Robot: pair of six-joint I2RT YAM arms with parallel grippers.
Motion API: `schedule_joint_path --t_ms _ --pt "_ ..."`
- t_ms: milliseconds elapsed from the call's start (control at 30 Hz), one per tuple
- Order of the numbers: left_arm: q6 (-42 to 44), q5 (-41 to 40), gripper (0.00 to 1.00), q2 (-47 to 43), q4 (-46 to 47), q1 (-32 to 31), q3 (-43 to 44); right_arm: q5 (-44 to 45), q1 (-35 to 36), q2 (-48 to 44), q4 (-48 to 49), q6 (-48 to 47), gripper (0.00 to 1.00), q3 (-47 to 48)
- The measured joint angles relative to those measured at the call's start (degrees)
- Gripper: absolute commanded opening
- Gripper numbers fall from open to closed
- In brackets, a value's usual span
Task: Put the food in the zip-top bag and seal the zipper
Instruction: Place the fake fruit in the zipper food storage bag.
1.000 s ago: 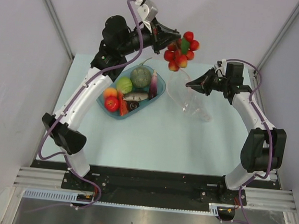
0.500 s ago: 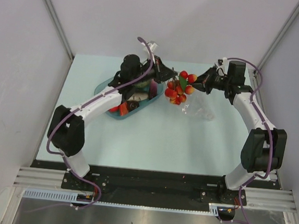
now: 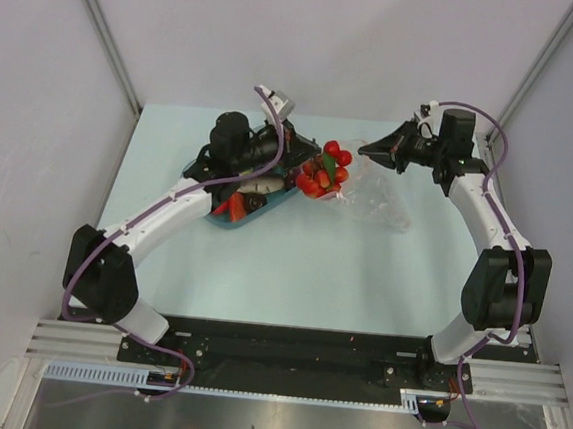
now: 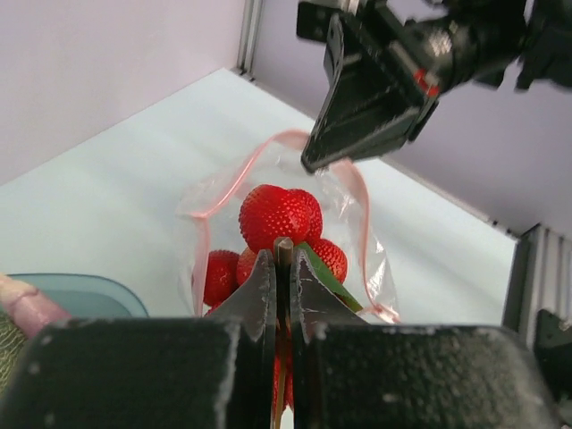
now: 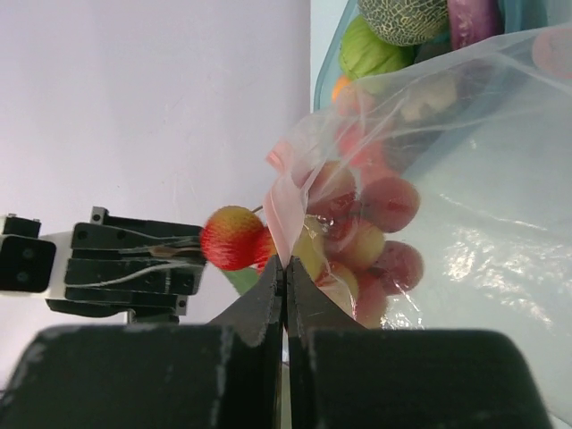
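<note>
My right gripper should bring the bag's opening edge (image 3: 357, 144) toward my left gripper as the bunch goes in, because the top berries (image 3: 338, 153) stick out past the bag's zipper.
My left gripper (image 3: 299, 167) is shut on the stem of a bunch of small red berries (image 3: 322, 171) with a green leaf. The bunch hangs at the open mouth of the clear zip-top bag (image 3: 376, 200). In the left wrist view the berries (image 4: 279, 214) sit inside the loop of the pinkish zipper (image 4: 207, 214). My right gripper (image 3: 366, 149) is shut on the bag's mouth edge (image 5: 282, 210) and holds it up. Several berries (image 5: 380, 234) show through the plastic, and one (image 5: 231, 238) is outside. Melon (image 5: 402, 13), cabbage (image 5: 365, 49) and eggplant (image 5: 474, 18) lie in the tray.
The blue oval tray (image 3: 224, 220) sits left of the bag, mostly under my left arm, with a red piece (image 3: 235, 208) showing in it. Walls and frame posts close in the back and sides of the pale table (image 3: 292, 265).
My left arm has come down from high at the back and brought the berries to the bag's mouth. My right gripper has raised the bag's edge a little.
</note>
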Motion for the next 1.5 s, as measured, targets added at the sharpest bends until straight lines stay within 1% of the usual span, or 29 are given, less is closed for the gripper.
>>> schedule_joint_path --t_ms 167,300,400,567,600,633,667,700,733,767,800,867,1033,1100,1233,1300,1367,1433,1500 --pt "8.5 -0.7 0.00 0.7 -6.4 -1.7 1.3 -0.2 0.5 0.0 0.1 -0.2 0.00 1.0" --pt "14.9 -3.2 0.00 4.2 -13.2 -4.9 8.7 -0.4 2.3 0.0 0.4 -0.3 0.00 1.3" --pt "18.1 -3.4 0.00 6.0 -16.2 -7.0 12.3 -0.4 4.1 0.0 0.9 -0.7 0.00 1.6" --pt "21.2 -5.0 0.00 7.8 -19.5 -8.8 13.9 -0.9 5.2 0.2 1.0 -0.9 0.00 2.0" --pt "21.3 -6.3 0.02 8.7 -20.0 -8.9 14.6 -1.0 5.2 0.4 0.9 -0.9 0.00 2.2" --pt "21.2 -7.5 0.08 9.3 -20.2 -9.0 15.0 -1.0 5.2 0.5 0.9 -0.9 0.00 2.4" --pt "21.0 -9.2 0.36 10.1 -20.5 -9.0 15.4 -1.1 5.2 0.6 0.9 -1.0 0.00 2.5" --pt "20.9 -10.6 0.52 10.5 -20.7 -9.0 15.6 -1.2 5.2 0.6 0.9 -1.0 0.00 2.6" --pt "20.3 -12.5 0.64 11.0 -20.9 -8.9 15.8 -1.4 5.2 0.7 1.0 -1.0 0.00 2.6" --pt "20.2 -13.0 0.83 11.2 -21.3 -8.7 15.9 -1.5 5.2 0.7 1.0 -1.0 0.00 2.7" --pt "19.2 -13.3 0.87 11.3 -21.8 -8.3 16.0 -1.5 5.2 0.7 0.9 -1.0 0.00 2.8" --pt "16.5 -12.0 0.93 11.2 -22.2 -7.1 16.0 -1.5 5.1 0.9 0.9 -1.2 0.00 3.1" --pt "9.1 -4.8 0.93 10.1 -22.2 -2.2 16.1 -1.5 4.2 1.1 0.5 -2.1 0.00 4.1" --pt "7.0 -3.2 0.93 8.6 -22.2 -0.2 16.1 -1.5 3.0 1.2 0.1 -2.4 0.00 4.9" --pt "4.3 -3.1 0.93 5.1 -22.7 3.0 16.3 -1.4 -0.7 1.2 -0.2 -3.6 0.00 5.7" --pt "4.4 -4.7 0.93 4.7 -23.9 4.3 17.5 -0.9 -2.4 1.2 -0.6 -4.5 0.00 5.4" --pt "4.5 -7.1 0.92 6.6 -27.2 5.9 21.9 0.0 -3.7 1.0 -1.3 -5.8 0.00 4.6" --pt "5.2 -9.6 0.90 10.7 -29.8 7.6 28.4 0.9 -4.6 0.9 -2.4 -7.2 0.00 3.6" --pt "6.6 -12.7 0.90 17.1 -32.7 9.3 38.0 1.5 -5.2 0.8 -3.6 -8.2 0.00 3.0"
